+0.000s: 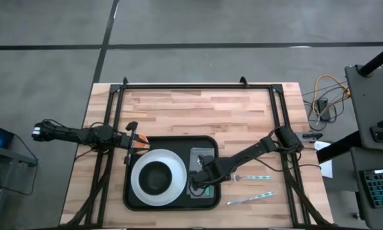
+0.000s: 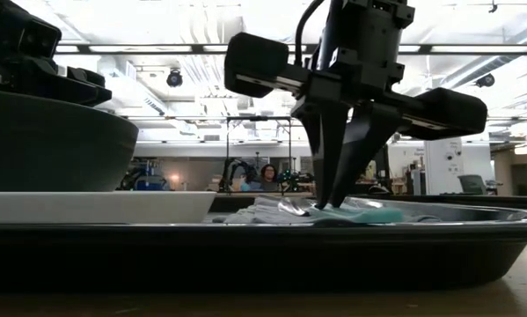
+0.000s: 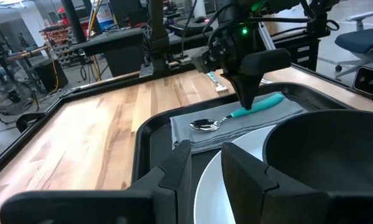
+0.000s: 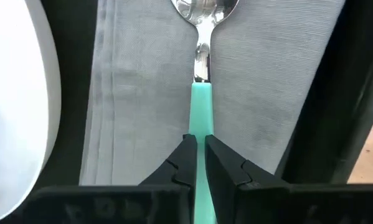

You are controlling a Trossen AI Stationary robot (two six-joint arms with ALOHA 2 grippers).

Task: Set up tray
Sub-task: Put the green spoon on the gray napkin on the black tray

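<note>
The spoon lies along the napkin's middle, so my right gripper should retake its handle and shift the spoon toward the napkin's edge (image 4: pixel 301 93) away from the plate.
The black tray (image 1: pixel 172 139) lies mid-table. On its left half stands a white plate (image 1: pixel 140 167) with a black bowl (image 1: pixel 158 180) on it. A grey folded napkin (image 1: pixel 204 155) covers the tray's right half. A spoon with a teal handle (image 4: pixel 198 37) lies flat along the napkin. My right gripper (image 4: pixel 198 155) stands just over the handle, nearly shut but not gripping it. My left gripper (image 3: pixel 206 167) is open and hovers at the tray's far left corner (image 1: pixel 137 142), beside the plate (image 3: pixel 236 186), touching nothing. My right gripper has the spoon's teal handle (image 4: pixel 200 121) just beneath its two fingertips, not yet held. The fingers (image 2: pixel 333 167) come from above, pointing down. They are on top of the handle, not at its two long sides. The spoon rests flat on the napkin (image 4: pixel 142 93), its bowl toward the far edge.
Two more pieces of cutlery with teal handles lie on the bare wood right of the tray, one (image 1: pixel 255 177) beside my right arm and one (image 1: pixel 250 199) nearer the front edge. The table's far half (image 1: pixel 197 108) is open wood. A black frame rail (image 1: pixel 191 85) runs along the far edge.
</note>
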